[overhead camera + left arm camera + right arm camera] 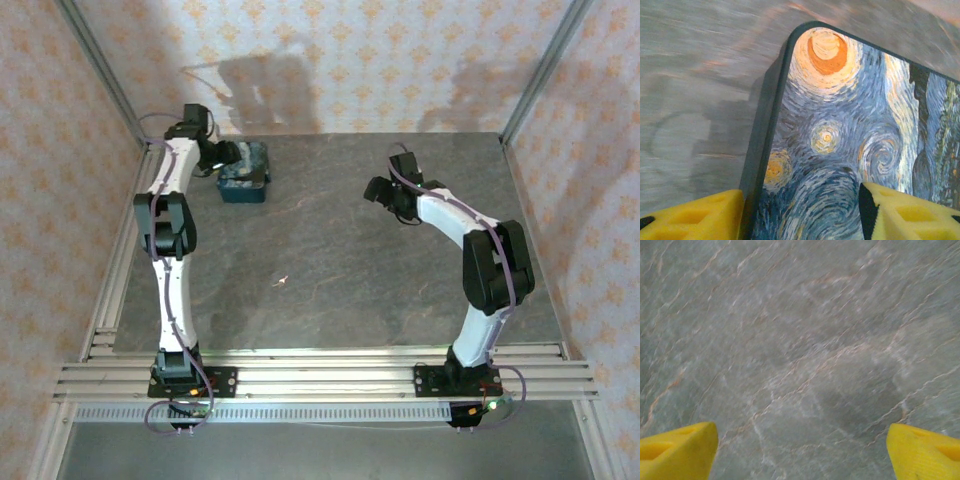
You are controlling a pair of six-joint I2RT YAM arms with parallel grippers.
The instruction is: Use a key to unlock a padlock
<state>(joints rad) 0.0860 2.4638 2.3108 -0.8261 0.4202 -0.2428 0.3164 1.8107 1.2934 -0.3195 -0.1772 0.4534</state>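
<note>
My right gripper is far from the box, which stands short side forward [243, 190]. My left gripper should move the box to the back middle [322, 188] and turn its long side forward.
The key [282, 282] is a tiny pale sliver lying alone on the grey table [340, 260], mid-table and away from both grippers. The padlock is out of view. My left gripper [228, 160] is at the far left over a dark blue swirly-print box [245, 172]. In the left wrist view this gripper [802, 200] is open. Its left finger [700, 220] sits outside the box's dark side wall and its right finger [905, 212] over the printed lid [840, 135]. My right gripper [385, 190] hangs open just right of the table's centre, towards the back; between its fingers [802, 445] is bare table.
Patterned walls and metal frame posts [105, 80] close in the table on three sides. An aluminium rail [320, 375] carrying both arm bases runs along the near edge. The box stands close to the back left corner.
</note>
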